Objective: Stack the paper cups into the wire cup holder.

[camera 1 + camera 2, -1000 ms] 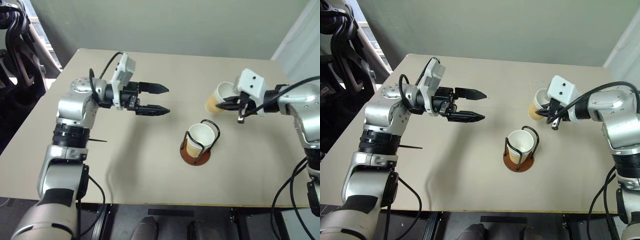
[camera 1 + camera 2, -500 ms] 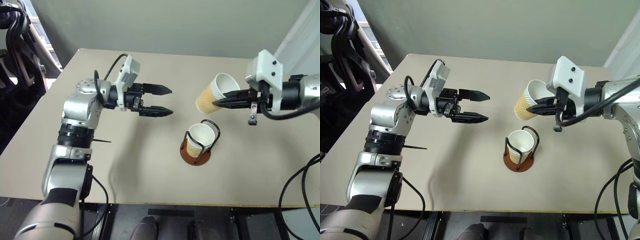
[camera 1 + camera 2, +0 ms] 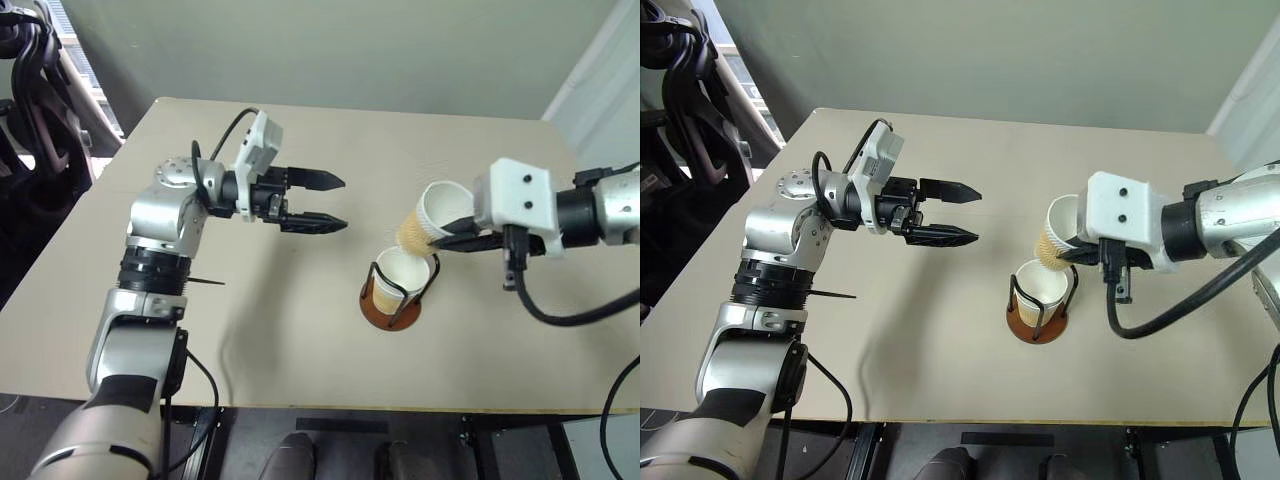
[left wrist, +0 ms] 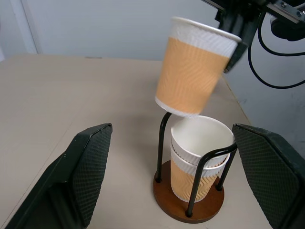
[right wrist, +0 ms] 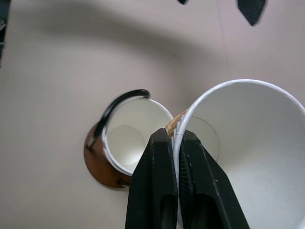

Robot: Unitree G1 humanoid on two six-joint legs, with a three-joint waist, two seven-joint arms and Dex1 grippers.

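The tilted cup's bottom (image 3: 411,239) hangs free over the nested cups' opening (image 3: 403,269). My right gripper should keep lowering the tilted cup until its bottom goes in, then let go.
The wire cup holder (image 3: 384,312), a brown disc with black wire arches, stands on the table right of centre. Two nested paper cups (image 4: 196,143) sit in it. A third paper cup (image 3: 428,216) hangs tilted just above the holder's far right side, its bottom close over the nested rims. My right gripper (image 3: 441,239) is shut on the wall of this cup at the rim, one finger (image 5: 159,181) outside and one inside. My left gripper (image 3: 338,204) hovers open and level to the left of the holder, well apart from it, its pads (image 4: 90,164) framing the holder.
The beige table (image 3: 290,340) has bare room around the holder, and its front edge is near. Black cables trail from the right arm (image 3: 560,315). A dark chair (image 3: 30,90) stands off the table's far left corner.
My right gripper has brought its cup up and nearer, from beyond the holder to just over the nested cups, and the cup is tilted. The left arm has stayed put.
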